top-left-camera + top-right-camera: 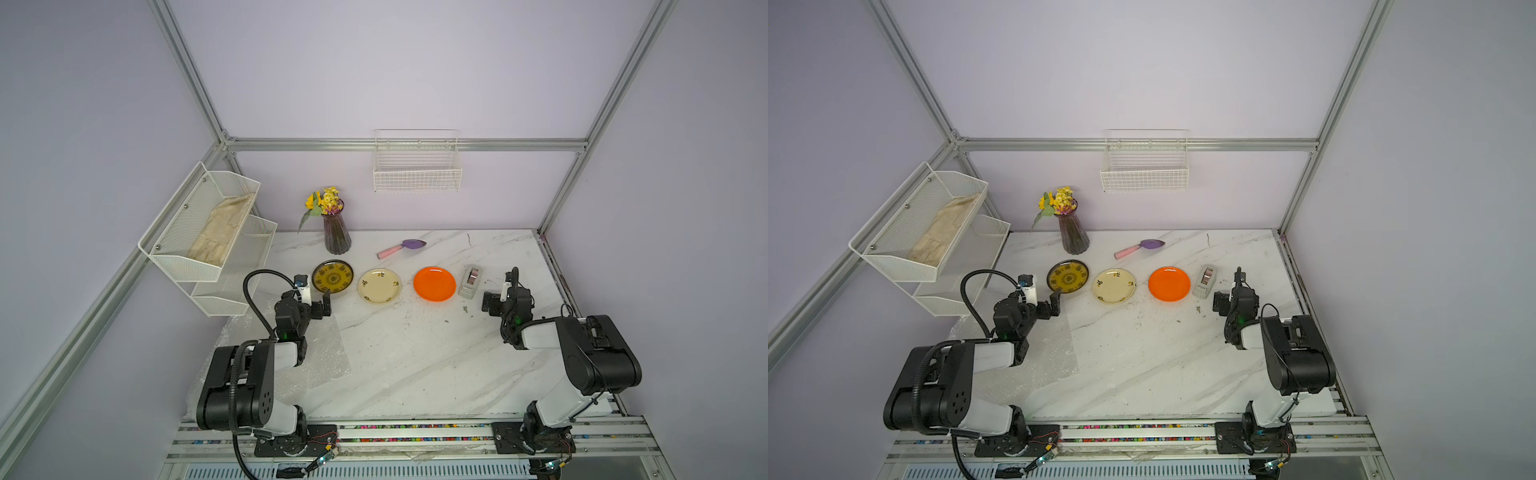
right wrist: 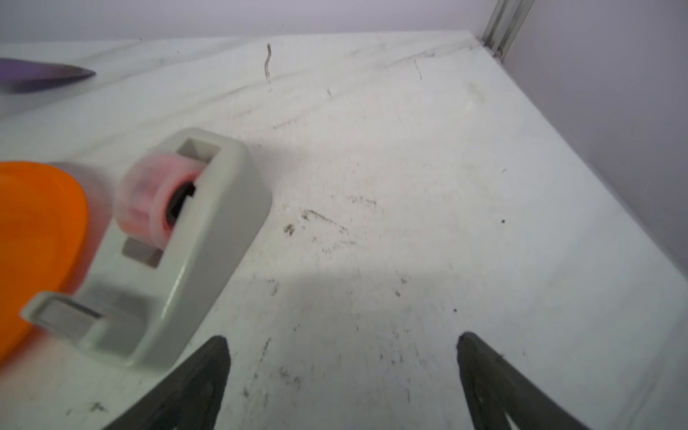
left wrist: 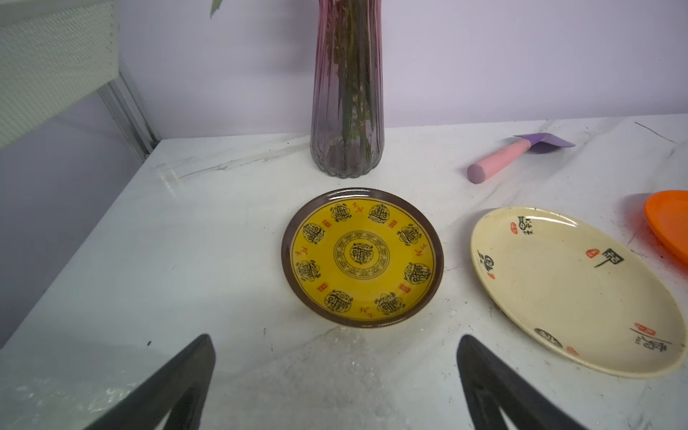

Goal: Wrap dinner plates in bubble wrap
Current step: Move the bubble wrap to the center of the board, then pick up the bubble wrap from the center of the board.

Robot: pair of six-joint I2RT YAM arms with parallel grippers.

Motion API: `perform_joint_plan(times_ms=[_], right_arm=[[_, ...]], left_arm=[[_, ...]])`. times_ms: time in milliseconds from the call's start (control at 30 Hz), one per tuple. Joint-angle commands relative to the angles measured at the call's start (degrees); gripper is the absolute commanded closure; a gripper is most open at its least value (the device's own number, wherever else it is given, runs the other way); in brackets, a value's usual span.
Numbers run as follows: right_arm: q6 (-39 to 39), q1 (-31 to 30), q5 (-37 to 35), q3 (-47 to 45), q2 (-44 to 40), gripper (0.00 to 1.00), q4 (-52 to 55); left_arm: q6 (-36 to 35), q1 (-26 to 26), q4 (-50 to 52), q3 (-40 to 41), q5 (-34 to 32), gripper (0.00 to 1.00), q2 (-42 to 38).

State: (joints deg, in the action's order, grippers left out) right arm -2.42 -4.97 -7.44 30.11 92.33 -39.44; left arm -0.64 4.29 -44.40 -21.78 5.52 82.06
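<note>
With the bubble wrap (image 1: pixel 325 352) off to one side under my left gripper, my right gripper should drag a sheet of it in front of the cream plate (image 1: pixel 392 344) before wrapping.
Three dinner plates lie in a row on the marble table: yellow with a dark rim (image 1: pixel 332 276) (image 3: pixel 363 257), cream (image 1: pixel 379 286) (image 3: pixel 566 286) and orange (image 1: pixel 434 284) (image 2: pixel 37 238). A sheet of bubble wrap (image 1: pixel 328 353) (image 1: pixel 1054 353) lies flat on the table's left part, mostly under my left arm. My left gripper (image 1: pixel 316 297) (image 3: pixel 335 338) is open, just short of the yellow plate, over a corner of the bubble wrap (image 3: pixel 346 372). My right gripper (image 1: pixel 500 289) (image 2: pixel 341 337) is open and empty over bare table, right of the orange plate.
A grey tape dispenser (image 1: pixel 470 281) (image 2: pixel 208 238) stands between the orange plate and my right gripper. Behind the plates are a vase of flowers (image 1: pixel 336 232) and a pink-handled purple trowel (image 1: pixel 401 247). A mesh rack with beige cloth (image 1: pixel 208 232) hangs left, a wire basket (image 1: pixel 417 174) on the back wall.
</note>
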Motion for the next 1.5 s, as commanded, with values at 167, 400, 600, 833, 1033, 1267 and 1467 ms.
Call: perform_joint_plan(times_ms=[167, 400, 600, 833, 1033, 1267, 1467], right_arm=[[5.18, -3.77, 8.7, 11.99, -10.95, 0.07, 30.67], [18.65, -15.82, 17.06, 23.11, -8.75, 0.19, 47.34], [31.12, -26.68, 23.09, 27.08, -2.97, 0.32, 44.91], [38.39, -36.67, 27.97, 34.03, 7.12, 0.4, 40.9], [44.3, -45.23, 28.48, 43.46, 19.02, 0.51, 41.16], [48.89, -51.47, 27.31, 54.94, 31.58, 0.58, 42.77], [50.49, -53.51, 27.13, 61.21, 38.31, 0.6, 45.52]], left_arm=[[7.42, -0.87, 24.97, -10.93, -7.89, 0.0, -12.94], [16.13, -1.13, 57.52, -24.76, -3.2, 0.07, -13.6], [17.6, -1.46, 80.49, -35.07, 0.35, 0.18, -4.87], [15.1, -2.23, 89.32, -37.53, -5.44, 0.16, 4.17], [11.36, -4.18, 95.26, -41.21, -6.92, 0.08, 8.91], [15.5, -6.75, 99.6, -42.83, -18.29, 0.13, 11.28], [14.41, -6.73, 99.29, -42.75, -18.36, 0.21, 14.26]])
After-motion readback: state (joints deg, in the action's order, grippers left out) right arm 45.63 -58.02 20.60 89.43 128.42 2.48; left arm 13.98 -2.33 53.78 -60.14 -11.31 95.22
